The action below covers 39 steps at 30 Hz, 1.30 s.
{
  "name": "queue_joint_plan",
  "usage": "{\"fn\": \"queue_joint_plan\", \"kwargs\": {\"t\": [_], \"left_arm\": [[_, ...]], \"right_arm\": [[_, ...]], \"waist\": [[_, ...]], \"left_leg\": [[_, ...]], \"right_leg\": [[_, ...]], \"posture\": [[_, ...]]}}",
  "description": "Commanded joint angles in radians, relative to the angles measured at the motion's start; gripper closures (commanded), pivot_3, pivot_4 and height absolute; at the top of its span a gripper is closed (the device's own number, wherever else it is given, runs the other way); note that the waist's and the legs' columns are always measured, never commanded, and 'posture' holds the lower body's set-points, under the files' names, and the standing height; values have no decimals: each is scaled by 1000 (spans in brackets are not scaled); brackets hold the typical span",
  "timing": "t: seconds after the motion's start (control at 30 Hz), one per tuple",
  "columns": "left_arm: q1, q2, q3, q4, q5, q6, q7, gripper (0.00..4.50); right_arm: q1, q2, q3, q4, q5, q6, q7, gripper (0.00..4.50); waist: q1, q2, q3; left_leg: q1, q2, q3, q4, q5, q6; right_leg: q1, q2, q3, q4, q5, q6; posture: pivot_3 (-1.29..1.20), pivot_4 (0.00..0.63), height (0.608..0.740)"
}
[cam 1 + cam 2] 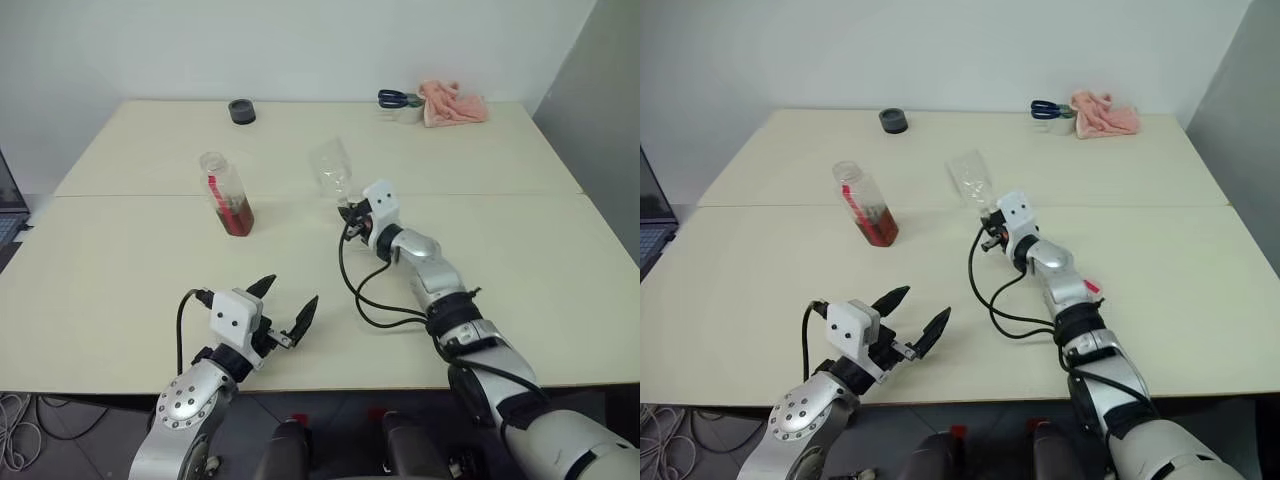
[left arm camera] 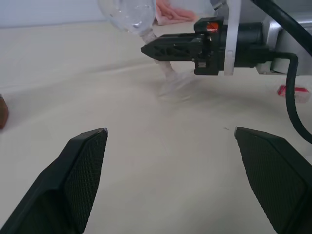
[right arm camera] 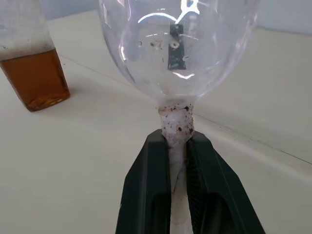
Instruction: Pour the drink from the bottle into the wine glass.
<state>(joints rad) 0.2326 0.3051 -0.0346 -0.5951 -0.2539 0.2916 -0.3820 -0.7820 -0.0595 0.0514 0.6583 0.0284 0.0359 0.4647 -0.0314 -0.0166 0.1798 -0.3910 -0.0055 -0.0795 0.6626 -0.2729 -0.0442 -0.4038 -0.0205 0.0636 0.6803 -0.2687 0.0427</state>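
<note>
The drink (image 1: 236,217) is low down below the bottle's opening (image 1: 212,160), so the drink will pour out only once the robot tips the bottle nearly flat.
The bottle (image 1: 228,195) stands uncapped on the table, left of centre, with a red label strip. The drink (image 3: 41,80), an amber-brown liquid, fills its lower part. To its right is the clear wine glass (image 1: 332,168), leaning slightly, its bowl (image 3: 178,46) empty. My right gripper (image 1: 348,212) is shut on the wine glass's stem (image 3: 176,127), just under the bowl. The glass's foot (image 2: 173,90) is low by the tabletop. My left gripper (image 1: 285,300) hovers open and empty near the table's front edge, apart from the bottle, with both fingers (image 2: 80,170) spread wide.
At the back of the cream table (image 1: 520,260) sit a black tape roll (image 1: 241,111), blue-handled scissors (image 1: 393,98) and a pink cloth (image 1: 452,103). A black cable (image 1: 365,300) loops from my right wrist over the table. A seam runs across the tabletop.
</note>
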Motion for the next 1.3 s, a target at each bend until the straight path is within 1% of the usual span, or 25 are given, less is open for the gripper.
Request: {"fn": "queue_joint_plan", "kwargs": {"t": [0.03,0.17,0.23,0.3,0.5,0.67,0.83,1.03,1.3], "left_arm": [[-9,-6,-10,-44,8,-14,12,0],[-9,-6,-18,-66,1,7,18,0],[-10,-4,-16,-71,-2,14,22,0],[-24,-2,-13,-76,-7,30,30,0],[-66,-4,1,-86,-8,65,56,0],[-50,-5,18,-99,-3,62,71,0],[-10,-4,25,-113,9,45,85,0],[7,-20,79,-100,34,14,133,0],[2,-26,72,-79,42,10,133,0]], "right_arm": [[141,-83,15,-147,-15,125,28,4360],[226,-140,18,-315,-3,215,40,4360],[231,-148,17,-352,8,240,33,4360],[196,-133,18,-343,17,243,17,4360],[70,-52,8,-261,53,173,-10,4360],[-34,11,-2,-119,55,57,-21,4360],[-95,27,11,65,17,-63,-29,4360],[-135,31,19,256,-21,-174,-40,4360],[-152,26,3,344,-22,-219,-47,4360]], "waist": [[5,0,-2],[4,1,-7],[3,2,-8],[2,2,-8],[-5,2,-8],[-22,3,-8],[-23,3,-8],[-26,3,-8],[-26,3,-8]], "left_leg": [[0,0,0,0,0,0],[0,0,0,0,0,0],[1,-1,0,0,0,0],[1,0,0,0,0,0],[1,1,1,-1,0,0],[1,2,1,-1,0,0],[1,1,1,-1,0,0],[1,1,1,-1,0,0],[1,1,1,-1,0,0]], "right_leg": [[0,-1,0,0,0,0],[1,-1,0,-1,0,0],[1,0,0,0,0,0],[1,1,0,0,0,0],[0,2,1,0,0,0],[-1,3,1,0,0,0],[-1,2,1,0,0,0],[-1,2,2,0,0,0],[-1,3,1,0,0,0]], "posture": [[0,150,740],[0,150,740],[0,150,740],[0,150,740],[0,150,740],[0,150,740],[0,150,740],[0,150,740],[0,150,740]]}}
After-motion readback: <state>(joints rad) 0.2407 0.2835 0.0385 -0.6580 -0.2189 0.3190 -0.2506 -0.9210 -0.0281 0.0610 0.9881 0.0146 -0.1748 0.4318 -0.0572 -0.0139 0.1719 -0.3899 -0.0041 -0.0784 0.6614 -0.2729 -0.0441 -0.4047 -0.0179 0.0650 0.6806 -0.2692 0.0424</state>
